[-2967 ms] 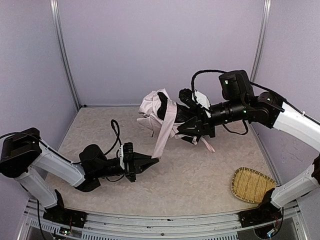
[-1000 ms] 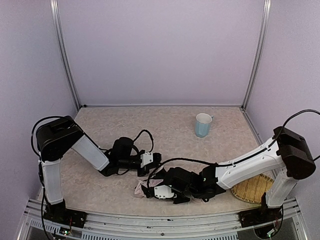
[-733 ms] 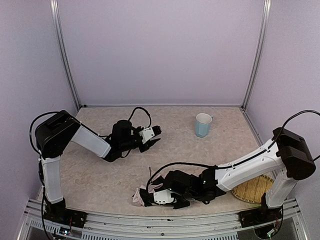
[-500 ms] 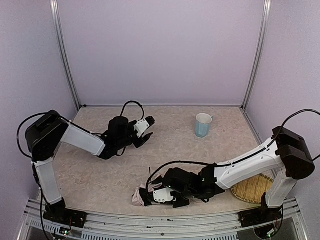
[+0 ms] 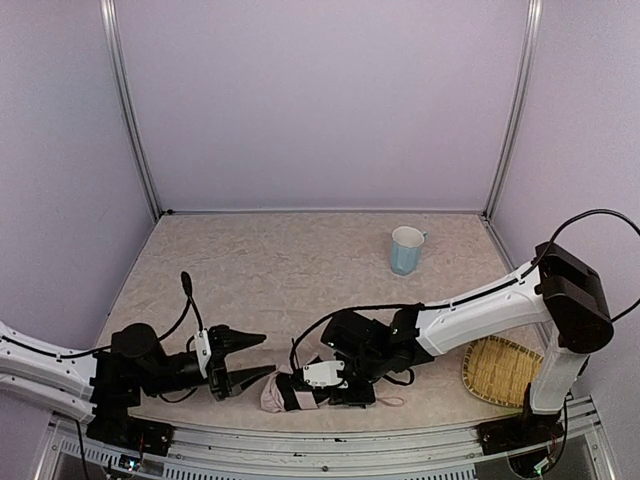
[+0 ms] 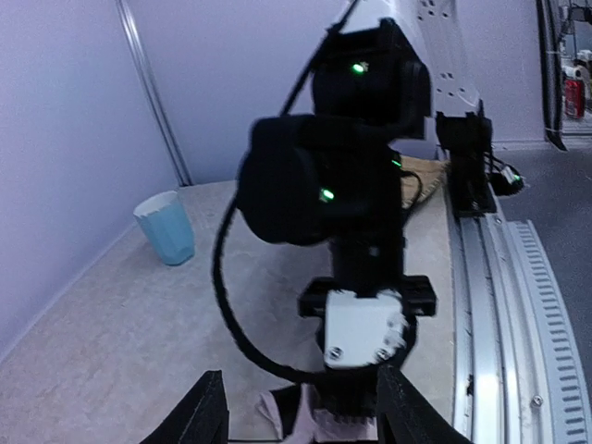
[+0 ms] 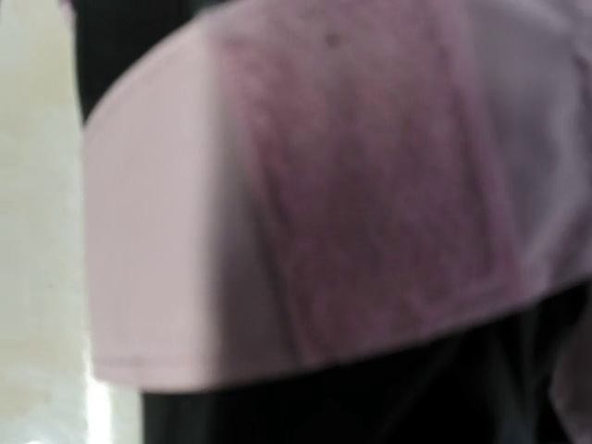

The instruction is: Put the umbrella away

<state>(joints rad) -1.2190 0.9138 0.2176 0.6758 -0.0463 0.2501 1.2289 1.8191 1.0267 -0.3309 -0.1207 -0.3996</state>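
The umbrella's middle [image 7: 342, 203] is covered by my right gripper, low by the front rail, so next my left gripper grabs the umbrella's loose end [image 5: 273, 394] and lifts it clear.
The umbrella [image 5: 271, 397] is a folded pale pink bundle with black lining, lying low by the table's front edge. My right gripper [image 5: 303, 390] is shut on it. Pink fabric [image 7: 305, 203] fills the right wrist view and hides that gripper's fingers. My left gripper [image 5: 250, 357] hangs open just left of the bundle, pointing at it and not touching. In the left wrist view the left gripper [image 6: 301, 375] frames the umbrella [image 6: 310, 424], which sits under the right arm's white wrist block [image 6: 365, 328].
A light-blue cup [image 5: 406, 250] stands at the back right and shows again in the left wrist view [image 6: 166, 227]. A woven bamboo tray [image 5: 503, 370] lies at the front right corner. The metal front rail [image 5: 330, 440] runs just in front of the umbrella.
The left gripper let go and opened. Its arm swung to the back, then down to the front left, and now points at the umbrella. The right gripper brought the bundle down near the front edge.
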